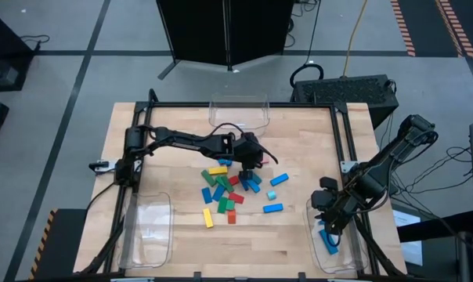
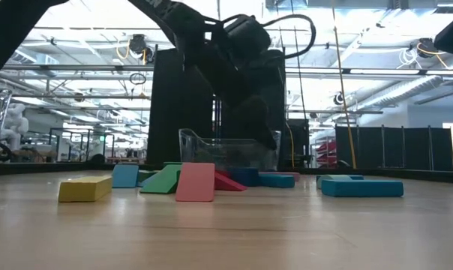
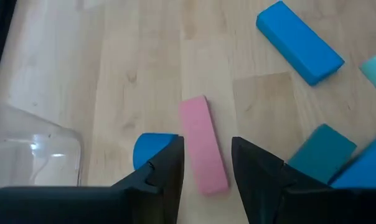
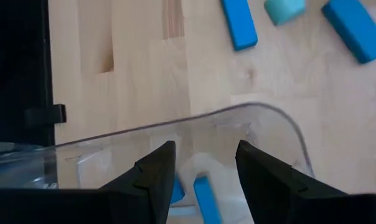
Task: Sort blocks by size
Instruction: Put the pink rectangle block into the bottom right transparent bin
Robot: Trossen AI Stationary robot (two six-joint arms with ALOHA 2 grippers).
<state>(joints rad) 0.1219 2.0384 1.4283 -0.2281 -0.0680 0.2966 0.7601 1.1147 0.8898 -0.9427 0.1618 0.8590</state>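
The pink block is a long way from the bin of blue blocks, so next my left gripper takes hold of its end (image 3: pixel 213 180) and passes the block to my right gripper.
The blocks (image 1: pixel 229 192), in blue, green, red, yellow and cyan, lie scattered at the table's middle. My left gripper (image 1: pixel 258 155) hangs open above the pile's far right edge. In the left wrist view a pink block (image 3: pixel 202 143) lies flat on the wood and shows through the gap between the fingers (image 3: pixel 206 140). A blue block (image 3: pixel 152 149) is half hidden beside one finger. My right gripper (image 1: pixel 329 222) hovers open above the clear bin (image 1: pixel 336 249) at the near right. Blue blocks (image 4: pixel 203 198) lie in that bin, below the fingers (image 4: pixel 205 149).
A clear bin (image 1: pixel 238 112) stands at the far middle, its corner close to my left gripper (image 3: pixel 32 149). Another clear bin (image 1: pixel 146 227) sits at the near left. A blue bar (image 3: pixel 299 40) and a cyan block (image 1: pixel 279 178) lie to the pile's right. Bare wood lies between the pile and the bins.
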